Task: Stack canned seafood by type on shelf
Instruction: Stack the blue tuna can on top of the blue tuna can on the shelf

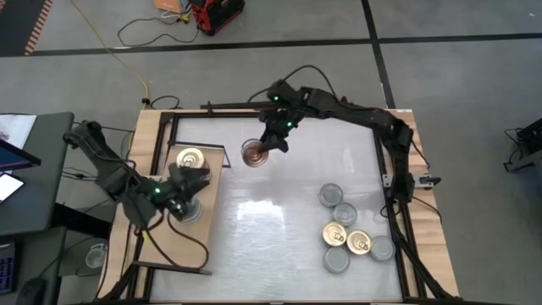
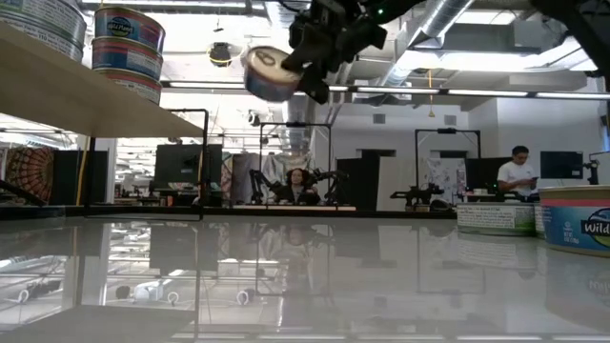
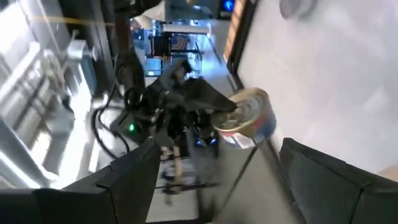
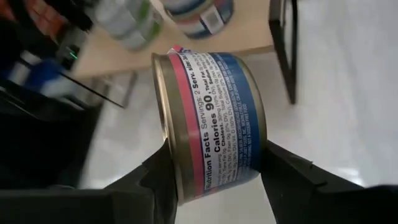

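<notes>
The tin's free side (image 1: 248,153) is turned toward my open left gripper (image 1: 200,191), so I should carry on moving the tin toward it with my right gripper until my left gripper closes on the tin.
A blue-and-pink labelled tin of canned seafood (image 4: 214,118) hangs in the air over the table's far middle, with my right gripper (image 1: 269,146) shut on it. It shows tilted in the low view as the tin (image 2: 270,74). The shelf (image 1: 182,246), a wooden board in a black frame, stands at the left. It carries a gold-topped stack (image 1: 190,158) and a silver-topped stack of two tins (image 1: 191,213). My left gripper (image 1: 196,182) hovers open over the shelf between them, its fingers (image 3: 134,174) spread wide with nothing between. My right gripper pinches the tin between its two fingers, one finger (image 4: 152,180) on each flat end, close to the rim (image 4: 171,186). The fingers come slanting down from the table's far right. The tin is lifted clear of the table and tilted, its label wall facing the wrist camera.
Several loose tins (image 1: 347,229), gold-topped and silver-topped, lie grouped on the white tabletop at the near right; two of them show as tins (image 2: 572,219) at the right in the low view. The black frame rails (image 1: 254,108) run along the table's edges.
</notes>
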